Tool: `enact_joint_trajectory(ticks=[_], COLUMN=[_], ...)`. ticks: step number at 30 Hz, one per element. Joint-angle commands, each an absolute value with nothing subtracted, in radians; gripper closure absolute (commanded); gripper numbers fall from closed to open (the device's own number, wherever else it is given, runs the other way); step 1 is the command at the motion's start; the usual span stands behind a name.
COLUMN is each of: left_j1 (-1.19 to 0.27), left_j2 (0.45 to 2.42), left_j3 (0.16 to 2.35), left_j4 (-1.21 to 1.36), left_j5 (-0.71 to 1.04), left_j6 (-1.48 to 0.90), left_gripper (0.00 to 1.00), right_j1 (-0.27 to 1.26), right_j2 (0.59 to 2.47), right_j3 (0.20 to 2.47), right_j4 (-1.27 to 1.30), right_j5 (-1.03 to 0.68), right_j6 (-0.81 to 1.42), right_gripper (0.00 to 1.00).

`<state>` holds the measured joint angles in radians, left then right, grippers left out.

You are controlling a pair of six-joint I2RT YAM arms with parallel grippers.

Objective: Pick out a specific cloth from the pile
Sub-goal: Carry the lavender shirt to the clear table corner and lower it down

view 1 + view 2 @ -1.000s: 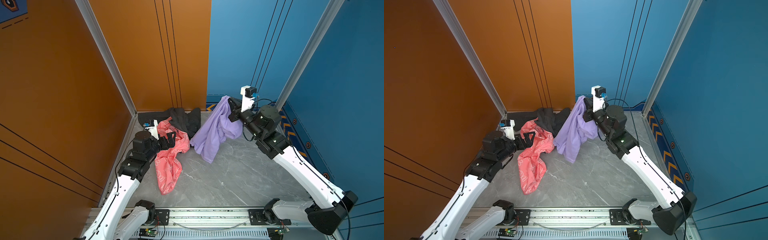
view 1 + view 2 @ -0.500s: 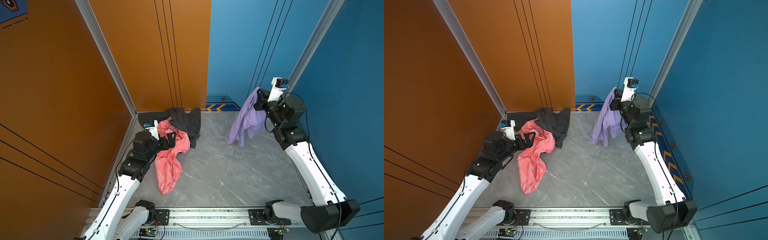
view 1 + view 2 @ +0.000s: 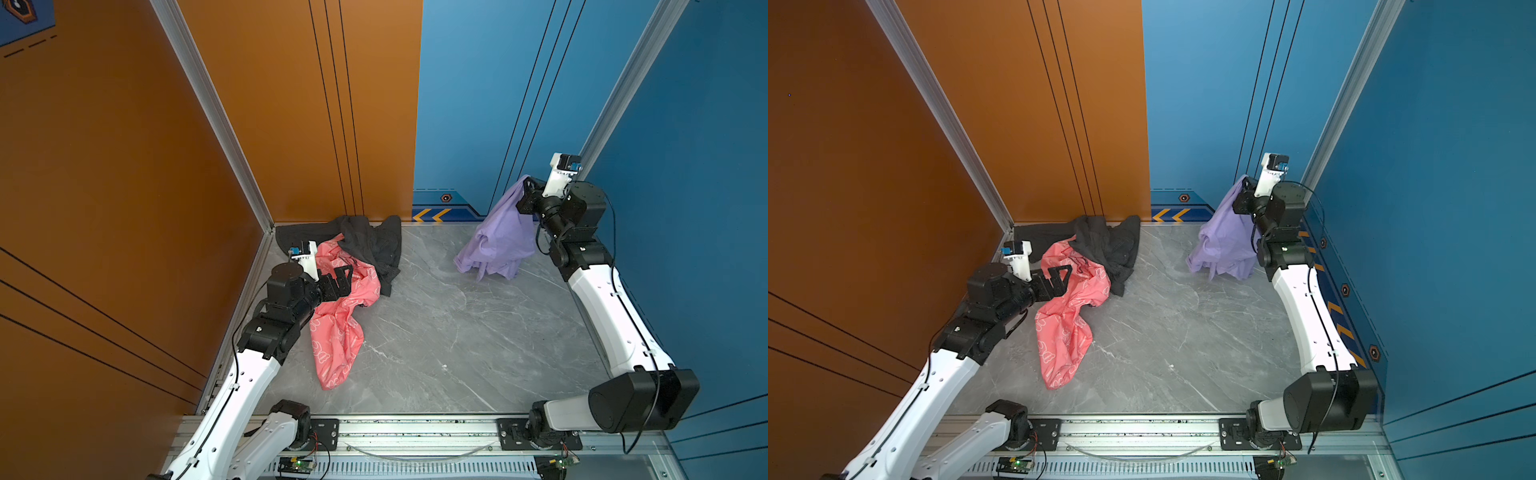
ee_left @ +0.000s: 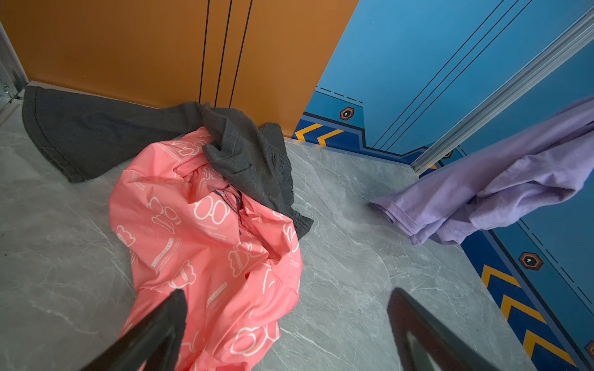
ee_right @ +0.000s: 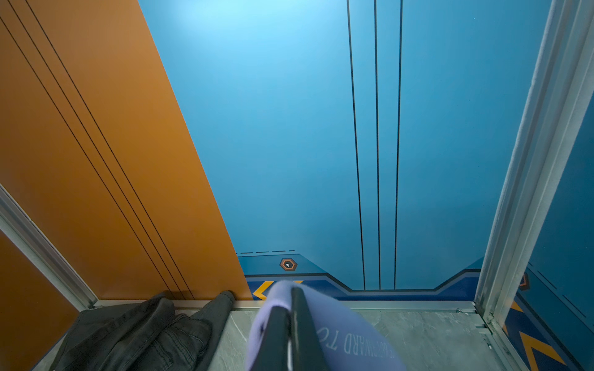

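Note:
The lavender cloth point(image 3: 500, 236) is hanging clear of the pile over open tabletop point(image 3: 502, 286). My right gripper should keep lowering the cloth and let go when it lies there.
The lavender cloth point(image 3: 498, 237) point(image 3: 1225, 245) hangs at the back right, away from the pile, with my right gripper point(image 3: 524, 195) point(image 3: 1244, 195) shut on its top edge. In the right wrist view the cloth point(image 5: 353, 337) drapes over both sides of the shut gripper point(image 5: 289, 308). Its lower hem point(image 4: 401, 225) reaches down to about table level. The pile at the back left holds a coral-pink patterned cloth point(image 3: 340, 324) point(image 4: 209, 244) and a black garment point(image 3: 374, 245) point(image 4: 96, 135). My left gripper point(image 3: 347, 276) point(image 3: 1061, 276) point(image 4: 287, 294) hovers open over the pink cloth, holding nothing.
Orange walls point(image 3: 124, 208) close the left and back left, blue walls point(image 3: 685, 208) the back right and right. A metal post point(image 3: 615, 83) stands just behind the right gripper. Grey marble tabletop point(image 3: 457, 340) lies between the arms. The arm bases sit on the front rail point(image 3: 415, 428).
My right gripper has carried the lavender cloth from beside the pile across to the back right corner. The left arm and the pile have stayed still.

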<state>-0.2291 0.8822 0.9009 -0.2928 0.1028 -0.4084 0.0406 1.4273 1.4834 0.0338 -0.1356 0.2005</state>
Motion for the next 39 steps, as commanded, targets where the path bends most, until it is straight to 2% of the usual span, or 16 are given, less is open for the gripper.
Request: enact_joint_trajectory(ticks=[1, 12, 22, 25, 31, 39], left_j1=[-0.227, -0.227, -0.226, -0.226, -0.225, -0.225], left_j2=[0.868, 0.873, 0.883, 0.890, 0.897, 0.899], left_j3=[0.885, 0.882, 0.887, 0.890, 0.890, 0.875], left_j4=[-0.269, -0.265, -0.263, -0.263, -0.262, -0.261], left_j5=[0.117, 0.112, 0.106, 0.106, 0.103, 0.099], left_j6=[-0.383, -0.378, -0.364, -0.364, -0.360, -0.360], left_gripper=[0.02, 0.02, 0.02, 0.02, 0.02, 0.02], right_j1=[0.025, -0.006, -0.052, -0.053, -0.055, -0.086], right_j2=[1.438, 1.531, 1.721, 1.750, 1.727, 1.616], right_j3=[1.541, 1.600, 1.829, 1.837, 1.673, 1.345], right_j4=[0.051, 0.044, -0.052, -0.094, -0.169, -0.222], right_j5=[-0.168, -0.196, -0.191, -0.153, -0.016, 0.137], right_j6=[0.218, 0.213, 0.191, 0.151, 0.063, 0.012], right_gripper=[1.00, 1.00, 1.00, 1.00, 1.00, 1.00])
